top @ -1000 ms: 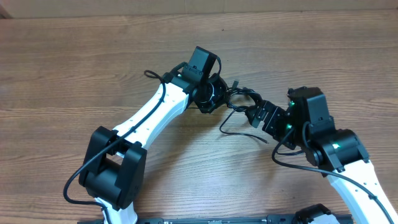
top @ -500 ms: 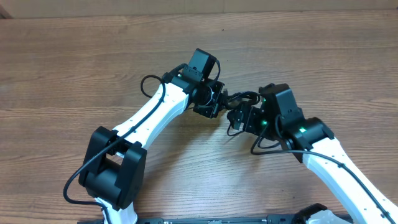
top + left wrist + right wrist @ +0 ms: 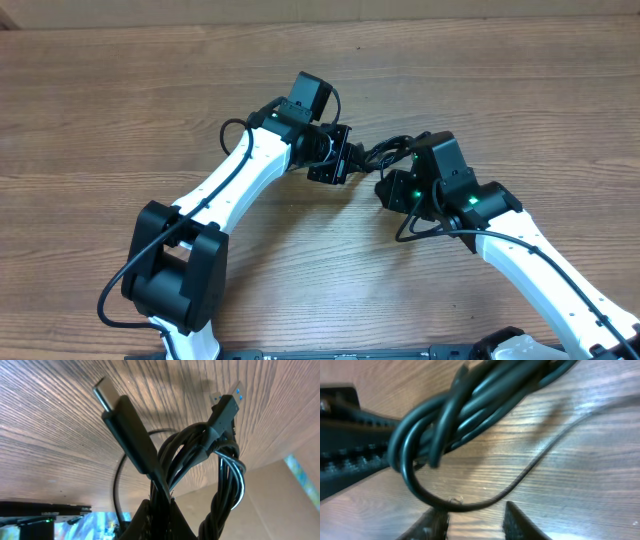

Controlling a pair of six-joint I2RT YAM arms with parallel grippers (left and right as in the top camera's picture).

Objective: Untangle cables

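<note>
The thin cord loop (image 3: pixel 455 506) hangs past my right gripper's narrow fingers, so I need to spread them wider, then shut them around the bundle's thick wound cords (image 3: pixel 476 407).
The cables (image 3: pixel 200 455) are a bundle of thin black cords wound together, with my left gripper (image 3: pixel 160 510) shut on its lower part. A long black plug (image 3: pixel 112 405) and a blue-tipped USB plug (image 3: pixel 232 400) stick out of the bundle. In the overhead view the left gripper (image 3: pixel 340 160) holds the bundle (image 3: pixel 385 152) above the table's middle, and the right gripper (image 3: pixel 388 188) is close beside it. In the right wrist view the bundle (image 3: pixel 485 395) fills the top. One thin cord loop (image 3: pixel 470 505) hangs just beyond my right gripper (image 3: pixel 475 522), whose jaws stand narrowly apart with only wood between them.
The wooden table (image 3: pixel 120 110) lies under both arms. A thicker black arm cable (image 3: pixel 415 232) loops below the right wrist. The left gripper's ribbed finger (image 3: pixel 345 460) shows at the left of the right wrist view.
The right arm has moved left and down to the bundle, and its jaws have narrowed from wide open. The left gripper has shifted slightly left, still holding the bundle.
</note>
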